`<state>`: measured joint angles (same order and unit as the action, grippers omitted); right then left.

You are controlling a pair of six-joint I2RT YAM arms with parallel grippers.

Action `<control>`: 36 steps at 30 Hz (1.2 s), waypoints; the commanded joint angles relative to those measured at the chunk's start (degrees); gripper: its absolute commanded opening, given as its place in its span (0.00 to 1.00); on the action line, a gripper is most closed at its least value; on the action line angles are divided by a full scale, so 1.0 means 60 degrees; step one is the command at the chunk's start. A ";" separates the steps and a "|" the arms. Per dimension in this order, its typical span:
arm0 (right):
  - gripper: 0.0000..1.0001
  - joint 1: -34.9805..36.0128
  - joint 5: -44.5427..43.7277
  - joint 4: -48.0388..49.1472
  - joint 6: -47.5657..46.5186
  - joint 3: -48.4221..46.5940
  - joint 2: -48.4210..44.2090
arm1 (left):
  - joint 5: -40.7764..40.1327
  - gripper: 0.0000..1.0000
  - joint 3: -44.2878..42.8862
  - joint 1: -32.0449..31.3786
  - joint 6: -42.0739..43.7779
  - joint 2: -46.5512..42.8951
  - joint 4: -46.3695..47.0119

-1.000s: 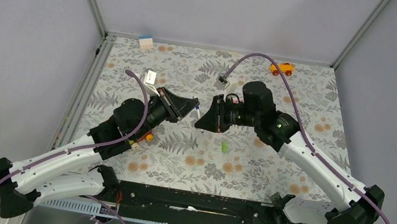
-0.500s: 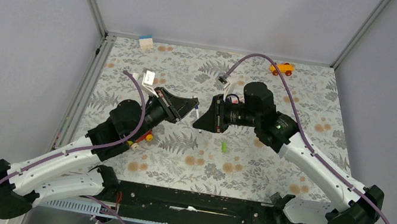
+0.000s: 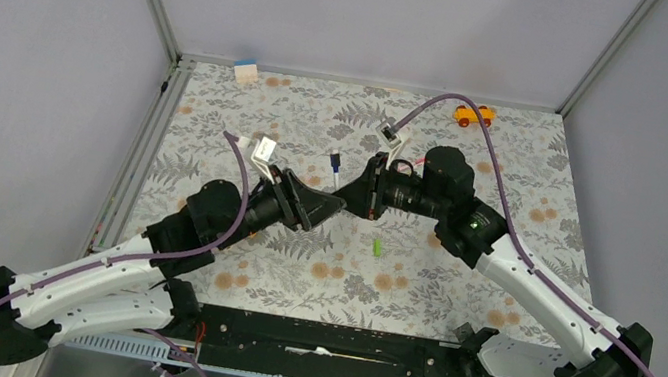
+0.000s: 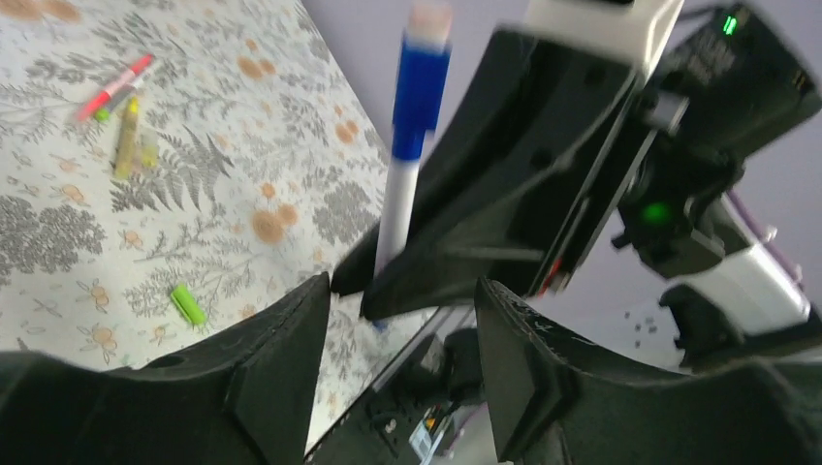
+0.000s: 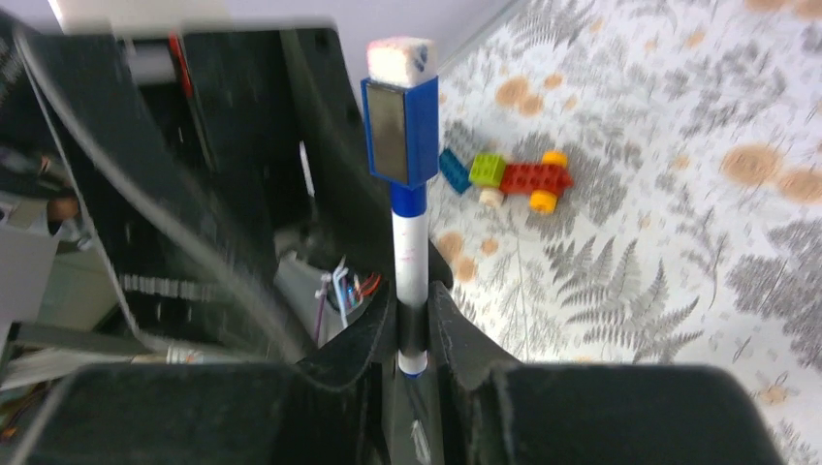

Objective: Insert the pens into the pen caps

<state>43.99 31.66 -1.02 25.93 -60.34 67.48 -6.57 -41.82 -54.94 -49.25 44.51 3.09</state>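
Next, my left gripper grabs the white pen's body [image 5: 410,254] below the dark blue cap and puts the pen down, because the capped white pen [image 5: 402,126] fills my right gripper.
My right gripper [image 5: 415,308] is shut on the lower end of a white pen [image 5: 408,252], which stands upright with a dark blue cap [image 5: 399,131] on its top. From above, this capped pen [image 3: 335,169] pokes out past the right gripper [image 3: 356,195] toward the far side. The left gripper [image 4: 402,291] is open and empty, just below and in front of the pen [image 4: 397,208]. A lime green cap [image 3: 377,247] lies loose on the mat, also seen as the green cap [image 4: 187,303]. A pink-red pen [image 4: 116,85] and a pale yellow pen [image 4: 126,143] lie further off.
A toy of coloured bricks [image 5: 504,174] lies on the floral mat [image 3: 454,299] under the left arm's side. An orange toy car [image 3: 474,116] sits at the far right edge and a small blue-white block [image 3: 245,70] at the far left edge. The left gripper [image 3: 325,207] nearly touches the right one.
The left gripper has opened, let go of the blue cap and drawn back toward the near side. The right gripper has swung the capped pen up toward the far side.
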 commanded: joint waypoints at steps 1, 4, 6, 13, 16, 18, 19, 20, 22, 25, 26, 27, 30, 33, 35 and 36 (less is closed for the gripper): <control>0.00 -0.0116 -0.0313 0.1774 0.0010 0.0079 -0.0282 | 0.1186 0.57 0.0423 -0.0307 0.0182 -0.0289 0.0110; 0.00 -0.0118 0.0029 0.1986 0.0044 0.0275 -0.0408 | 0.1130 0.55 0.0609 -0.0308 0.0167 -0.0467 0.0373; 0.00 -0.0124 0.0269 0.2154 0.0095 0.0386 -0.0471 | 0.1125 0.52 0.0629 -0.0307 0.0174 -0.0528 0.0446; 0.00 -0.0112 0.0571 0.2184 0.0045 0.0679 -0.0674 | 0.0450 0.52 0.0391 -0.0308 0.0729 -0.1184 0.0306; 0.00 -0.0113 0.0956 0.2290 0.0084 0.0787 -0.0709 | -0.0032 0.59 0.0261 -0.0307 0.1006 -0.1554 0.0039; 0.00 -0.0123 0.1287 0.2442 0.0171 0.0829 -0.0704 | -0.0297 0.64 0.0262 -0.0318 0.1130 -0.1716 -0.0022; 0.00 -0.0124 0.1469 0.2534 0.0231 0.0864 -0.0693 | -0.0356 0.64 0.0247 -0.0310 0.1188 -0.1756 -0.0023; 0.00 -0.0124 0.1620 0.2655 0.0312 0.0885 -0.0676 | -0.0357 0.64 0.0232 -0.0307 0.1236 -0.1763 0.0015; 0.00 -0.0113 0.1860 0.2895 0.0475 0.0970 -0.0677 | -0.0322 0.63 0.0182 -0.0321 0.1299 -0.1654 0.0107; 0.00 -0.0120 0.2077 0.3144 0.0685 0.1085 -0.0622 | -0.0147 0.60 0.0119 -0.0307 0.1364 -0.1358 0.0438; 0.00 -0.0124 0.2110 0.3194 0.0739 0.1111 -0.0601 | -0.0075 0.59 0.0126 -0.0307 0.1381 -0.1292 0.0614; 0.00 -0.0111 0.2132 0.3230 0.0771 0.1150 -0.0573 | -0.0009 0.59 0.0151 -0.0310 0.1397 -0.1231 0.0798; 0.00 -0.0118 0.2124 0.3299 0.0862 0.1281 -0.0558 | -0.0004 0.56 0.0198 -0.0310 0.1365 -0.1058 0.1119; 0.00 -0.0116 0.2127 0.3279 0.0894 0.1344 -0.0580 | 0.0052 0.52 0.0214 -0.0308 0.1333 -0.0845 0.1309; 0.00 -0.0123 0.2170 0.3262 0.0907 0.1354 -0.0571 | 0.0118 0.50 0.0239 -0.0316 0.1290 -0.0719 0.1485; 0.00 -0.0113 0.2198 0.3251 0.0907 0.1355 -0.0567 | 0.0130 0.48 0.0266 -0.0321 0.1271 -0.0670 0.1578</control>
<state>43.44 43.05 15.31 30.63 -52.01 64.69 -6.44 -38.87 -56.71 -42.06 39.57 6.61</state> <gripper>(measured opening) 0.176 0.505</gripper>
